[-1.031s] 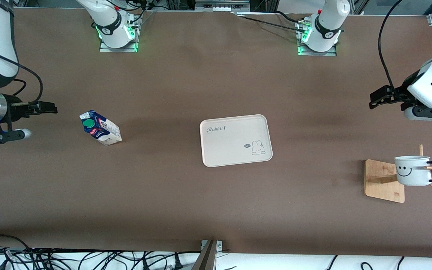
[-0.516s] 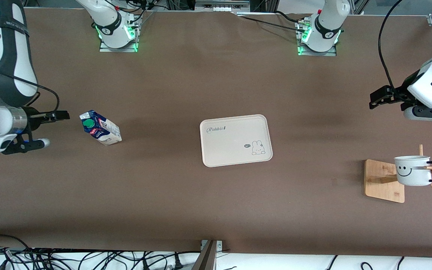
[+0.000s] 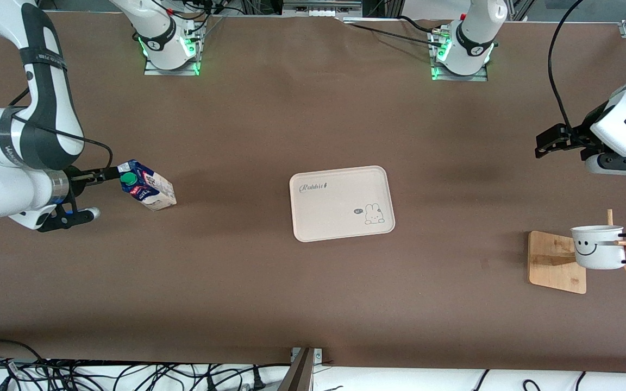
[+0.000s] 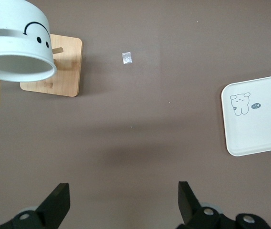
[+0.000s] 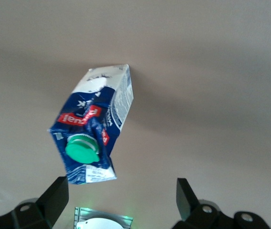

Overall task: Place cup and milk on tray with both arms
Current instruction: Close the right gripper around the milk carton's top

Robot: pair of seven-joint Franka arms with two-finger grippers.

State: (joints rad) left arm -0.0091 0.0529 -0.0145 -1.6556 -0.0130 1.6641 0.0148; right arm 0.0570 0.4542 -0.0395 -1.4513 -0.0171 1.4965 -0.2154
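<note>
The milk's blue top (image 5: 72,164) is tilted and near a finger of my right gripper, so next I rotate the gripper and center it around the milk (image 3: 145,185) before closing.
The milk (image 3: 147,187) stands upright on the brown table toward the right arm's end, green cap facing up. My right gripper (image 3: 107,174) is open, its tips right beside the carton's blue top. In the right wrist view the milk (image 5: 95,129) lies just ahead of the right gripper (image 5: 120,200), nearer one finger (image 5: 55,196). The tray (image 3: 342,202) lies bare at mid-table. The cup (image 3: 598,247) hangs on a peg of a bamboo stand (image 3: 555,260) toward the left arm's end. My left gripper (image 3: 544,144) waits open in the air, apart from the cup (image 4: 16,50); it also shows in its own wrist view (image 4: 122,200).
The two arm bases (image 3: 170,49) (image 3: 462,51) stand along the table's edge farthest from the front camera. Cables lie past the nearest edge. A small white scrap (image 4: 126,57) lies on the table near the stand base (image 4: 54,67). The tray's corner shows in the left wrist view (image 4: 256,114).
My right arm has swung toward the milk, bringing its open gripper from well short of the carton to right beside its top. The left arm, cup, tray and milk have not moved.
</note>
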